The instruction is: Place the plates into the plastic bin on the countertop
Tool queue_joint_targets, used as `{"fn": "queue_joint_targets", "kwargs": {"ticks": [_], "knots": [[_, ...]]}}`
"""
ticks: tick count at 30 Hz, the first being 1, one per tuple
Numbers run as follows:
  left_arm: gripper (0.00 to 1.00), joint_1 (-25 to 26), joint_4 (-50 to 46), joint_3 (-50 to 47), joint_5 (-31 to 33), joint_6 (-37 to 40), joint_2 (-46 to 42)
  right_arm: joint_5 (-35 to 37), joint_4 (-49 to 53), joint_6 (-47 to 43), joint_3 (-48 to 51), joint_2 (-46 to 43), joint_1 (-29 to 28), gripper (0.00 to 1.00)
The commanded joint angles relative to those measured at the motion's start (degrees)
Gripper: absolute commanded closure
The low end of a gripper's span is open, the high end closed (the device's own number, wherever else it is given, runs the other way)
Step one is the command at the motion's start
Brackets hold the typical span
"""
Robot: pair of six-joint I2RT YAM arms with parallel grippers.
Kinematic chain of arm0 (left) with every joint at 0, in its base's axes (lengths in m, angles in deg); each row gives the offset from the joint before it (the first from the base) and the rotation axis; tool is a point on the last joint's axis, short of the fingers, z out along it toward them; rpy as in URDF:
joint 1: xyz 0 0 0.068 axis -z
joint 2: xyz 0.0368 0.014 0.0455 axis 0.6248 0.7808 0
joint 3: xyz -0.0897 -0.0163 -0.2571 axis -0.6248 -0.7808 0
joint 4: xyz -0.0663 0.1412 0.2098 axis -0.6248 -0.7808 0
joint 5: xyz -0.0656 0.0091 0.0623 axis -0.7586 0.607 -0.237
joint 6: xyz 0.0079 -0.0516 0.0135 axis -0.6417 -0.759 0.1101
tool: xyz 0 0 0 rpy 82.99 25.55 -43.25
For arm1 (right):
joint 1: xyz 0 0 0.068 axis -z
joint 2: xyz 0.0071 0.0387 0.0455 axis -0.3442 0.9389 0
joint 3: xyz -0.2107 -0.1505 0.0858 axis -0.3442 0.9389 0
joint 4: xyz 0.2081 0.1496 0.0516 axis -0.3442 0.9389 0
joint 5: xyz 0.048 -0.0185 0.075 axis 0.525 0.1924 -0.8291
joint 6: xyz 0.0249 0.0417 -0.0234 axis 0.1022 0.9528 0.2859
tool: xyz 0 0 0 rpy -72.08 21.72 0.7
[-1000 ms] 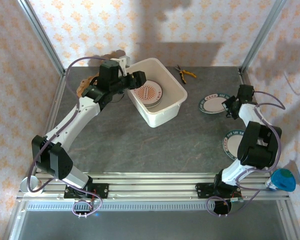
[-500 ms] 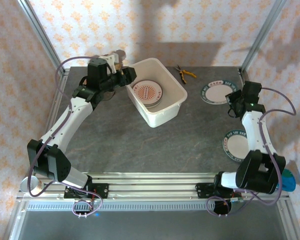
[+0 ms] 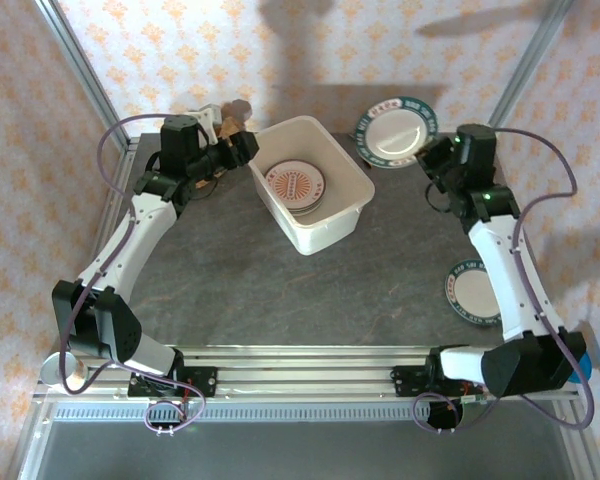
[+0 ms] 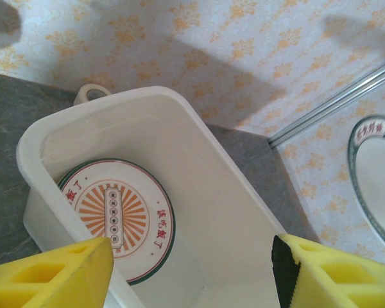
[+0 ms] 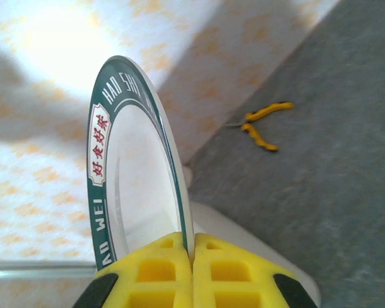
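My right gripper's fingers hold the plate's rim (image 5: pixel 187 221) and the stack lies open. I keep carrying the lifted plate with it until it meets the bin's stack (image 3: pixel 295 185).
The white plastic bin (image 3: pixel 320 215) sits at the back middle of the dark countertop (image 3: pixel 280 290), holding a stack of plates topped by an orange-patterned one (image 3: pixel 294 187) (image 4: pixel 115 215). My right gripper (image 3: pixel 427 152) (image 5: pixel 191 256) is shut on the rim of a green-rimmed plate (image 3: pixel 394 128) (image 5: pixel 138 179), lifted in the air just right of the bin. My left gripper (image 3: pixel 242 148) (image 4: pixel 192 273) stands open above the bin's left rim, nothing between its yellow fingers (image 4: pixel 58 276). Another green-rimmed plate (image 3: pixel 472 292) lies at the right edge.
Yellow-handled pliers (image 5: pixel 263 125) lie on the counter to the right of the bin. A brown object (image 3: pixel 168 172) sits under the left arm at the back left. Aluminium rails (image 3: pixel 310 365) frame the front; patterned walls close in behind and at the sides.
My right gripper has lifted the green-rimmed plate off the counter and carried it up and left toward the bin. My left arm has drawn back leftward from the bin.
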Motion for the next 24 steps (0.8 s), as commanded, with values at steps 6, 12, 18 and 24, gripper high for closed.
{"fn": "queue_joint_targets", "kwargs": {"ticks": [6, 12, 18, 24], "knots": [[0.33, -1.2, -2.8, -2.1, 1.6, 3.0, -6.8, 2.5, -6.9, 0.4, -9.2, 14.5, -11.9, 1.0], [0.33, -1.9, -4.8, -4.5, 3.7, 4.0, -10.1, 3.6, -5.1, -2.0, -15.1, 22.7, -16.5, 1.0], [0.33, -2.1, -7.3, -5.2, 6.1, 4.8, -12.1, 6.4, -2.2, -1.9, -17.1, 27.1, -18.7, 1.0], [0.33, -2.2, -9.2, -5.2, 7.7, 4.9, -12.8, 6.4, -3.6, -1.2, -16.0, 29.9, -20.0, 1.0]]}}
